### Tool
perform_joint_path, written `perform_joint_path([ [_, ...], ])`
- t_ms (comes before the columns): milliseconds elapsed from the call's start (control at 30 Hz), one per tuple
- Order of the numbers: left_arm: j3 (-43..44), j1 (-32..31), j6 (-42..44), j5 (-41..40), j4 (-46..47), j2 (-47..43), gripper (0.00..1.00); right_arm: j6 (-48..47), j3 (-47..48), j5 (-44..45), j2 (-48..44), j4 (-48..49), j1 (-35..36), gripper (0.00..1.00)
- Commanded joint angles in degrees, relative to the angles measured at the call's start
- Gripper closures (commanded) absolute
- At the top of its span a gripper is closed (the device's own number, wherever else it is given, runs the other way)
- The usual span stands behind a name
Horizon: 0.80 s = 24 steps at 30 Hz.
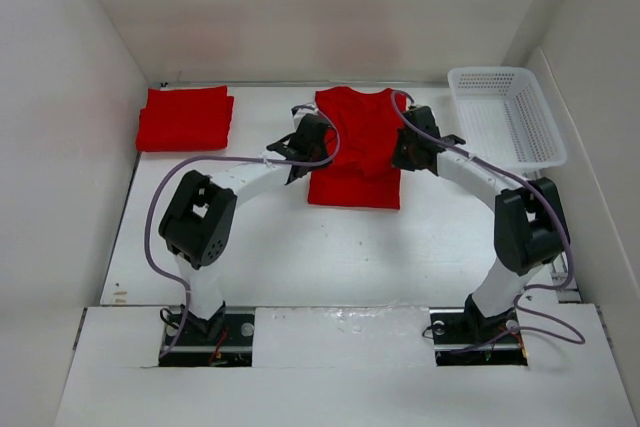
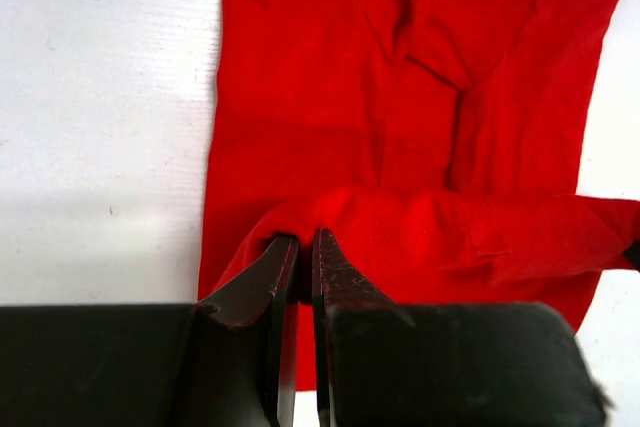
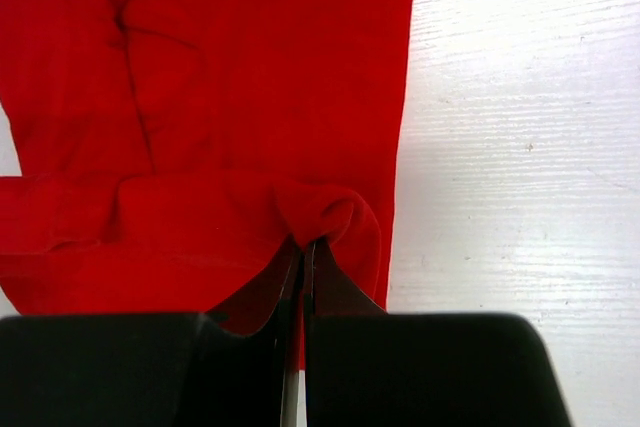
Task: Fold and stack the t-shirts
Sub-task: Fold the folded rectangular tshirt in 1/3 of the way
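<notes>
The raised fold point(image 1: 362, 163) runs straight across the red t-shirt, so my left gripper continues to pull it toward the t-shirt's far end point(image 1: 358, 95) until the fold is flat, then lets go.
A red t-shirt point(image 1: 355, 152) lies lengthwise in the middle of the table, sleeves folded in, its near hem doubled up. My left gripper point(image 1: 300, 147) is at the shirt's left edge, shut on a raised fold of its cloth point(image 2: 330, 212). At the right edge my right gripper point(image 1: 405, 152) is shut on a pinched hump of the same shirt point(image 3: 330, 212). Both pinches lift the cloth a little off the table. A second red t-shirt point(image 1: 185, 119) lies folded at the far left.
A white mesh basket point(image 1: 505, 117) stands at the far right of the table point(image 1: 300, 247). White walls close in the back and both sides. Purple cables loop along both arms.
</notes>
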Motion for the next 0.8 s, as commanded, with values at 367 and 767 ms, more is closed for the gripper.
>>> perform_joint_path([
  [367,4.15,2.75,3.76,1.4,6.14,3.53,1.0,-1.38,6.75,-0.61,5.38,3.29,-2.58,1.0],
  [767,8.11,2.75,6.05,4.57,6.41,9.42,1.0,0.29,11.23,-1.4,11.71,2.23,-3.11,0.96],
])
